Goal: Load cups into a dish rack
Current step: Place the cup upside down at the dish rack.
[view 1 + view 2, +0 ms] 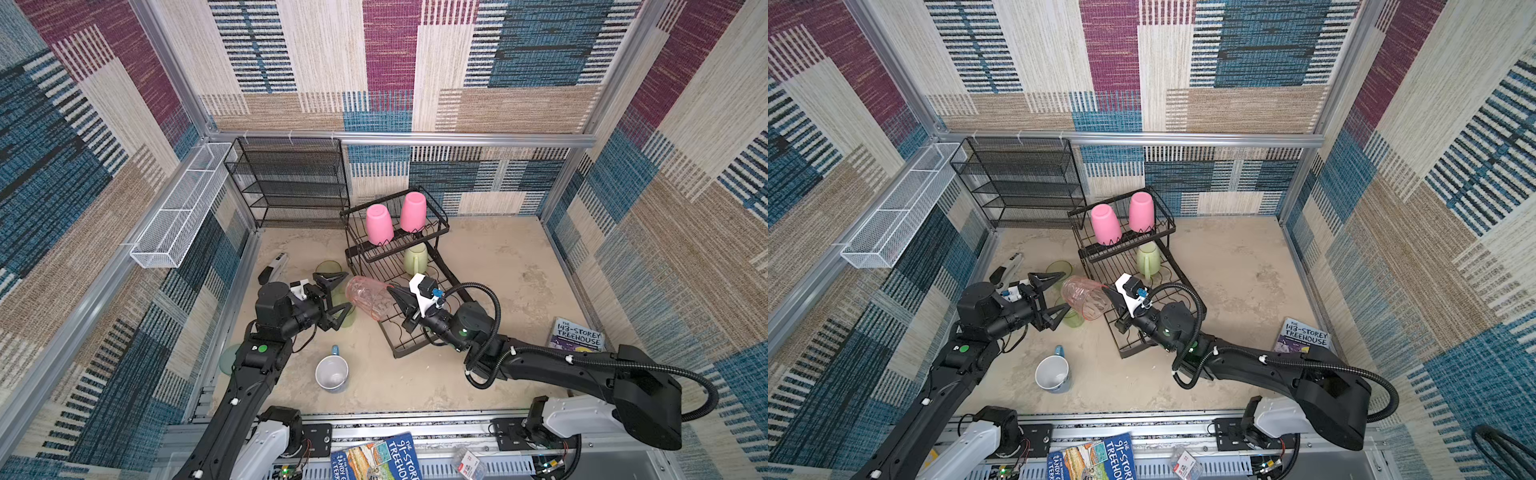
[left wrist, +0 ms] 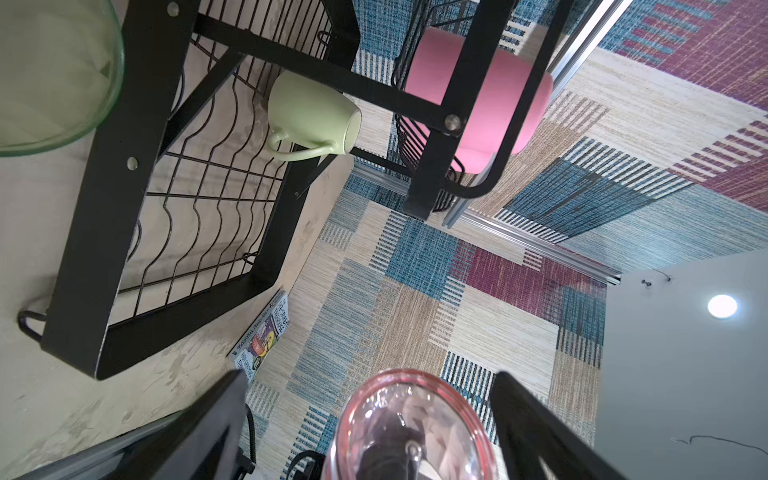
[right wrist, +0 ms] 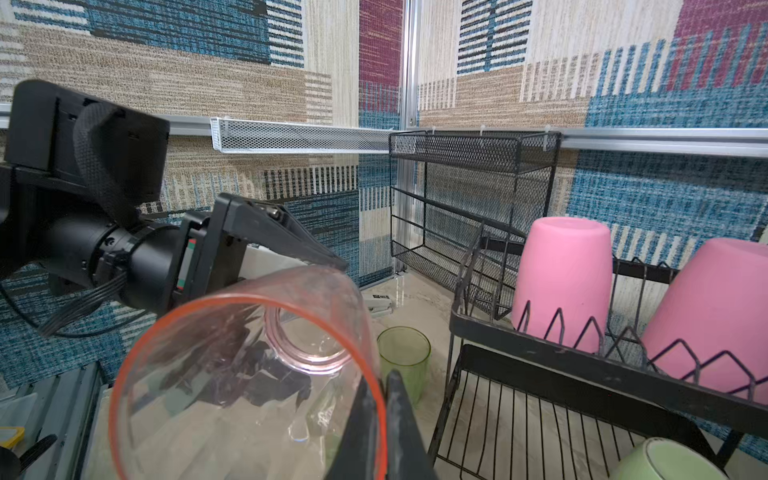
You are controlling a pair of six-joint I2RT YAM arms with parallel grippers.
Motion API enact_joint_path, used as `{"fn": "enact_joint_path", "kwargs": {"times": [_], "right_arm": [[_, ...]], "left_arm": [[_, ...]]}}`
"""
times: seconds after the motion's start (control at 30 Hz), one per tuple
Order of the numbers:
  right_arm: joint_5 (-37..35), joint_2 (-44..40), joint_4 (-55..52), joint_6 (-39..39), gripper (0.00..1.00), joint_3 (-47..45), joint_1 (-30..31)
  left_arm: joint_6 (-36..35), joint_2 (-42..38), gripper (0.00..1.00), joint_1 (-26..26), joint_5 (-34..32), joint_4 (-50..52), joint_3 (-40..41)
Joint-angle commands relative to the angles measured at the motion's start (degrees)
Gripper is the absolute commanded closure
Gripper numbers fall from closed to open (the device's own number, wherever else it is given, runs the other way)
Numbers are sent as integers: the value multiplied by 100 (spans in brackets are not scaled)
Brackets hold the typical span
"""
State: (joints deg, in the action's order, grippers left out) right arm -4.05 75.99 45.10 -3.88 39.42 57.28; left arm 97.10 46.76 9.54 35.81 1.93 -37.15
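The clear-pink cup's base (image 1: 355, 290) faces my left gripper's open fingers (image 1: 340, 292), so my right gripper should keep moving the cup in until those fingers close, then let go.
A clear-pink cup (image 1: 368, 297) (image 3: 249, 374) hangs on its side above the table, left of the dish rack (image 1: 405, 353). My right gripper (image 1: 392, 291) (image 3: 384, 382) is shut on its rim. My left gripper (image 1: 348, 291) (image 2: 370, 376) is open, its fingers on either side of the cup's base (image 2: 411, 428) without touching it. Two pink tumblers (image 1: 379, 224) (image 1: 412, 212) stand upside down in the rack's upper basket. A pale-green mug (image 1: 415, 258) stands upside down in the lower tray. Clear-green tumblers (image 1: 328, 266) (image 1: 347, 318) stand by the left gripper. A blue mug (image 1: 331, 372) stands upright in front.
A black mesh shelf unit (image 1: 291, 178) stands at the back left, with a white mesh basket (image 1: 183, 212) on the left wall rail. A book (image 1: 575, 334) lies at the right, and a small white and black tool (image 1: 274, 268) at the left. A teal cup (image 1: 228, 359) sits half hidden behind the left arm.
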Motion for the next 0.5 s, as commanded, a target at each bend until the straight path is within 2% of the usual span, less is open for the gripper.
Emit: {"fn": "enact_joint_path", "kwargs": {"times": [0.0,0.47], "right_arm": [[146,101,263,154,100,113,2],[453,465,-58,257,100,459,3]], "left_arm": [[120,13,6,12,189,-366,57],[4,218,8,429,211,-624,-10]]}}
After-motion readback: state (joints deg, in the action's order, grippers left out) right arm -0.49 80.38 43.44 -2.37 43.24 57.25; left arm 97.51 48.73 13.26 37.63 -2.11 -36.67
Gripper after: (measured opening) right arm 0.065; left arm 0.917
